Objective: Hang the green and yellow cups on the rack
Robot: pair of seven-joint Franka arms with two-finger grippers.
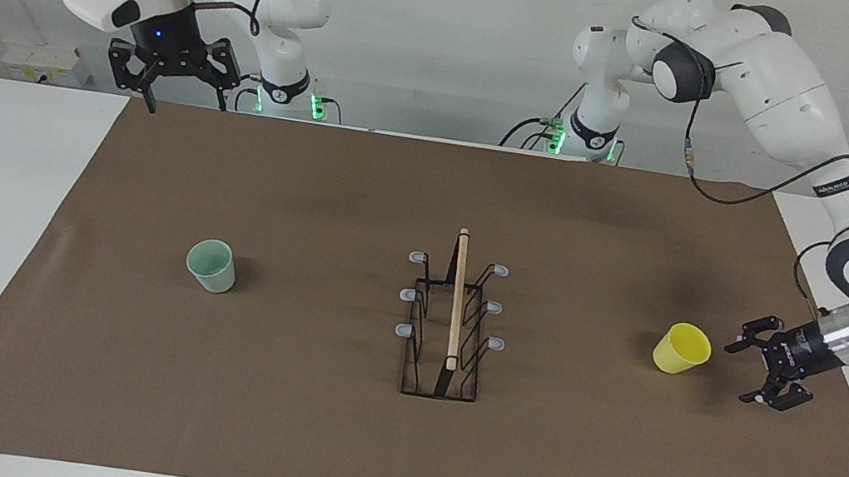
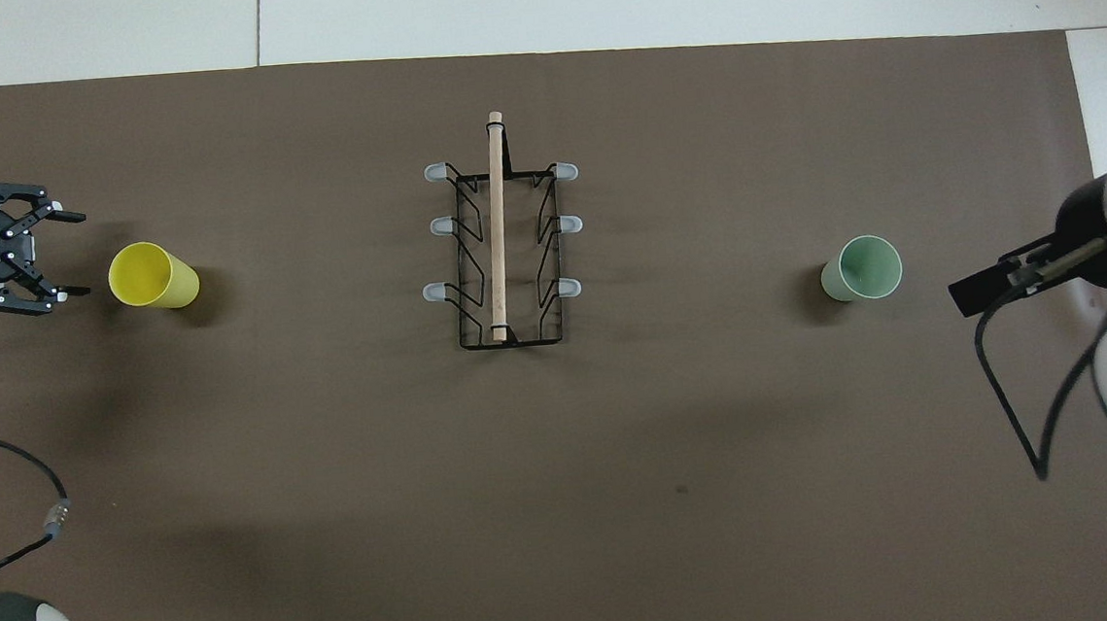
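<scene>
I expect the green cup (image 2: 862,267) to hang upside down over the tip of a peg when I turn and lower it, because pale-tipped pegs (image 2: 570,287) stick out from the rack's sides.
The yellow cup (image 1: 682,349) (image 2: 152,276) stands upright on the brown mat toward the left arm's end. My left gripper (image 1: 737,374) (image 2: 80,254) is low beside it, turned sideways, open toward the cup and apart from it. The mint green cup (image 1: 211,265) (image 2: 862,268) stands upright toward the right arm's end. My right gripper (image 1: 188,105) (image 2: 985,287) hangs high, open and empty, over the right arm's end of the mat, beyond the green cup. The black wire rack (image 1: 453,318) (image 2: 500,246) with its wooden rod stands mid-mat with all its prongs bare.
The brown mat (image 1: 280,419) covers most of the white table. Cables hang from both arms, and one cable (image 2: 1008,405) loops over the mat near the green cup in the overhead view.
</scene>
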